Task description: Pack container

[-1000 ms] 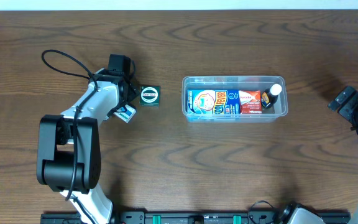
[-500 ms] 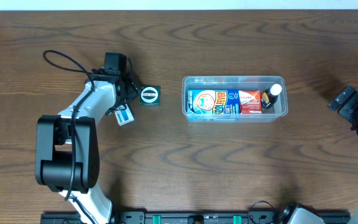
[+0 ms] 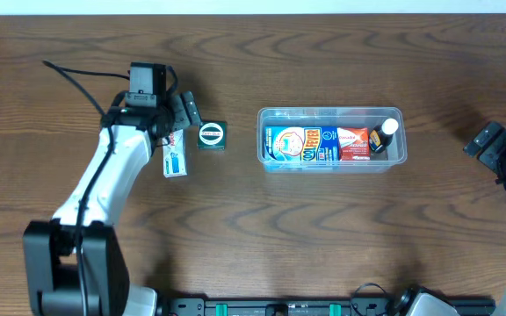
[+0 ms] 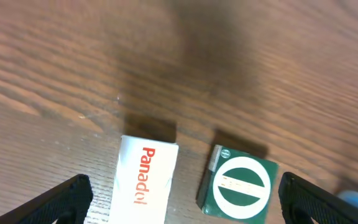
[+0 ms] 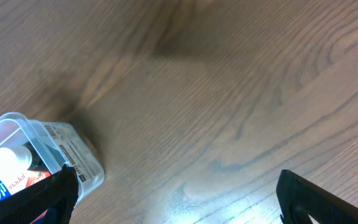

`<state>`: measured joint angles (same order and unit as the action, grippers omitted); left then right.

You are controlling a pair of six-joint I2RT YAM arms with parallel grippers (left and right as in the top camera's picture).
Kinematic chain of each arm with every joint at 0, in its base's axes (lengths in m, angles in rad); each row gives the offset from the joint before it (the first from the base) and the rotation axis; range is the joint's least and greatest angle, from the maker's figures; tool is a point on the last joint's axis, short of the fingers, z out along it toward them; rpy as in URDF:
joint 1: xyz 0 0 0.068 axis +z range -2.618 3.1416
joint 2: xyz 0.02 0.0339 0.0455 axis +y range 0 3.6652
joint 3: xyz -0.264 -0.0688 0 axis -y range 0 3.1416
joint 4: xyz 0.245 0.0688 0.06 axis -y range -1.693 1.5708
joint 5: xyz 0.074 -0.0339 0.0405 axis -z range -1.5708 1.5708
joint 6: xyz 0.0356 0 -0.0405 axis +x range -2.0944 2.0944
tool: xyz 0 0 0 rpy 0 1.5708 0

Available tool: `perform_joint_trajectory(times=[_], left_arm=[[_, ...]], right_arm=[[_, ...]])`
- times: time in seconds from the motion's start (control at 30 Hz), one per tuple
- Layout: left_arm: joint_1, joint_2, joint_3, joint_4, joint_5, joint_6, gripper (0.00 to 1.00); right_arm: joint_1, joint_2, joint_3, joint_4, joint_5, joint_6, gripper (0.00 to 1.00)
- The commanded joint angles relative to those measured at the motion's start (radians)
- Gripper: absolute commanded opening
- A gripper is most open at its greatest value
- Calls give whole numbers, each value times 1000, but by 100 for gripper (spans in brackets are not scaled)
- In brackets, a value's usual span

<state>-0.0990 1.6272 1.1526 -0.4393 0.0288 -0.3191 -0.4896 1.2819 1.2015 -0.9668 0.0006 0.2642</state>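
The white Panadol box (image 3: 175, 158) and the dark green box are both at a slant between the left gripper's fingers, so the robot should turn square over the dark green box first (image 3: 212, 135).
The container (image 3: 332, 113), a clear plastic bin, stands at mid-table. In it are a blue and orange carton (image 3: 301, 143), a red box (image 3: 353, 142) and a small dark bottle with a white cap (image 3: 383, 134). To its left, on the table, lie a white Panadol box (image 3: 175, 156) (image 4: 143, 186) and a dark green box with a white ring (image 3: 212, 134) (image 4: 238, 190). My left gripper (image 3: 176, 125) (image 4: 191, 208) hovers open over them, both boxes between its spread fingers. At the right edge, my right gripper (image 3: 492, 145) (image 5: 182, 208) is open over bare wood, with the container's corner (image 5: 55, 146) at its left.
The left arm's black cable (image 3: 77, 83) loops over the table at the far left. A black rail (image 3: 271, 307) runs along the front edge.
The left arm has swung up and to the left, uncovering the white Panadol box, which now lies straighter beside the green box. The right arm has not moved.
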Motion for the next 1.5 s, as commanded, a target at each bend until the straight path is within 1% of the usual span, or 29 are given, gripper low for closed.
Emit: perform_joint_trajectory(times=[0.0, 0.13, 0.2, 0.3, 0.53, 0.83, 0.97, 1.03, 1.07, 1.47], left_arm=[[-37, -10, 15, -14, 29, 89, 96], [-97, 21, 14, -18, 28, 163, 96], [-124, 40, 14, -8, 28, 166, 97], [-154, 81, 14, 13, 28, 166, 100], [-162, 192, 14, 23, 28, 165, 100], [-163, 241, 14, 52, 28, 166, 100], [-163, 245, 14, 69, 28, 165, 97], [-163, 245, 14, 79, 28, 165, 91], [-163, 245, 14, 82, 28, 166, 89], [-163, 265, 14, 84, 28, 165, 89]], right_arm=[[-8, 1, 14, 2, 10, 16, 99], [-8, 1, 14, 2, 10, 16, 99], [-8, 1, 14, 2, 10, 16, 99], [-8, 1, 14, 2, 10, 16, 99], [-8, 1, 14, 2, 10, 16, 99], [-8, 1, 14, 2, 10, 16, 99], [-8, 1, 14, 2, 10, 16, 99], [-8, 1, 14, 2, 10, 16, 99], [-8, 1, 14, 2, 10, 16, 99], [-8, 1, 14, 2, 10, 16, 99]])
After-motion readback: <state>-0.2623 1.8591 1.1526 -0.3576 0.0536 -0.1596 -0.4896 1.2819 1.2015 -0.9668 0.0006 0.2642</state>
